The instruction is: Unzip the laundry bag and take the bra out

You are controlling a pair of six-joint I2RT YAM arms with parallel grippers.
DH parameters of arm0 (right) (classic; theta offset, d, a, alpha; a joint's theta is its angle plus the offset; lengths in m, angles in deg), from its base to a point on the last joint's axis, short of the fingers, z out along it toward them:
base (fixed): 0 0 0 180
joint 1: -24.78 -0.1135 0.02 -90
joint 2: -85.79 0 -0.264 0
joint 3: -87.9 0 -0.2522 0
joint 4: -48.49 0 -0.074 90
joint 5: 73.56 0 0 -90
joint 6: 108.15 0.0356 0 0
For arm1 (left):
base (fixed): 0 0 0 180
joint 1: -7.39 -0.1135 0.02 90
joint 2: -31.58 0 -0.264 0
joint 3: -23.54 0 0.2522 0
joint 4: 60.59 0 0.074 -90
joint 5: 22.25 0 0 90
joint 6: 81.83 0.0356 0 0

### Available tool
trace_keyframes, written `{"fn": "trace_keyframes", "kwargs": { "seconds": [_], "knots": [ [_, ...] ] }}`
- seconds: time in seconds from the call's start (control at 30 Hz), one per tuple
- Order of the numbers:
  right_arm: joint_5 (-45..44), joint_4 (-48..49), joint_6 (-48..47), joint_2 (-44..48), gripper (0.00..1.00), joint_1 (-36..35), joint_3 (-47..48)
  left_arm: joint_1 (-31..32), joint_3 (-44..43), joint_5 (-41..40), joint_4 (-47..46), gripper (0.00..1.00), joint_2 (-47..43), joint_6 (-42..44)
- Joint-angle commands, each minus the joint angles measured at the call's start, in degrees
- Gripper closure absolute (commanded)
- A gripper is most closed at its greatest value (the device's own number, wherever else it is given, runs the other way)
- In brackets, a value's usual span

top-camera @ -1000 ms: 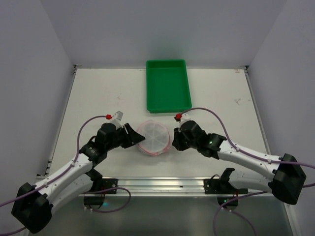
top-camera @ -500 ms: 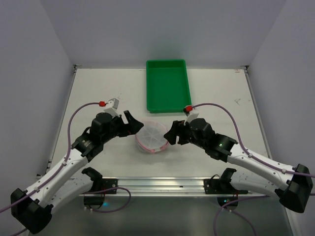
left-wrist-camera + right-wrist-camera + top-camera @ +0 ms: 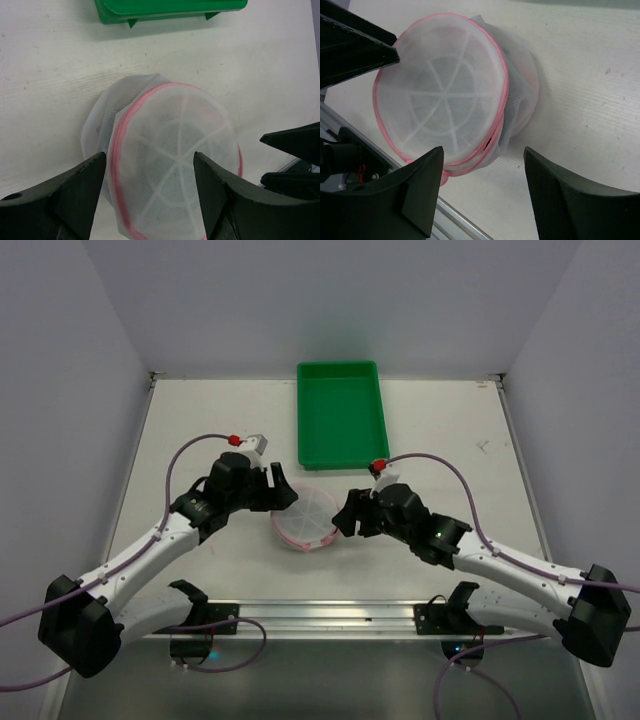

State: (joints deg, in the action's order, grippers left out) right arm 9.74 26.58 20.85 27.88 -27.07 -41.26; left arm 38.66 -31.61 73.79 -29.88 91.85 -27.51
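Note:
Pink trim goes around the round face [image 3: 305,512] and bunches up at the near edge [image 3: 307,546], so I expect the round face to flop open toward the rail when I lift its loose edge.
The laundry bag [image 3: 305,519], a small white mesh drum with pink zipper trim, lies on the table between my two grippers, one round face up. It fills the left wrist view [image 3: 170,150] and the right wrist view [image 3: 450,92]. The bra is not visible; only dim shapes show through the mesh. My left gripper [image 3: 283,494] is open and hovers at the bag's upper left edge, its jaws apart over the round face [image 3: 147,180]. My right gripper [image 3: 343,516] is open beside the bag's right edge, jaws wide, holding nothing [image 3: 485,175].
A green tray [image 3: 341,412] stands at the back of the table, just beyond the bag; its near wall shows in the left wrist view [image 3: 165,10]. A metal rail [image 3: 320,615] runs along the table's near edge, close below the bag.
Both grippers rose and moved away from the near edge; the left one swung to the bag's upper left. The bag shifted slightly left and now tilts a little.

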Motion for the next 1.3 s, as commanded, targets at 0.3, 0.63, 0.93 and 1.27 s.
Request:
{"fn": "trace_keyframes", "kwargs": {
  "seconds": [0.3,0.63,0.93,1.27],
  "knots": [
    [3.61,11.04,-8.76,-13.89,0.38,5.45,5.54,-0.24,0.17,0.64,-0.78,0.24,-4.72,2.37],
    [11.26,14.21,-16.15,-21.54,0.55,5.8,11.17,-1.29,0.34,-2.09,2.74,0.22,-6.39,2.37],
    [10.04,13.86,-17.03,-23.48,1.0,5.8,12.75,-1.91,0.17,-2.35,3.0,0.22,-6.66,2.28],
    [-11.74,11.13,-15.97,-4.88,1.0,5.71,5.39,-4.63,-3.34,-4.81,4.76,0.22,-4.73,2.28]
  ]
}}
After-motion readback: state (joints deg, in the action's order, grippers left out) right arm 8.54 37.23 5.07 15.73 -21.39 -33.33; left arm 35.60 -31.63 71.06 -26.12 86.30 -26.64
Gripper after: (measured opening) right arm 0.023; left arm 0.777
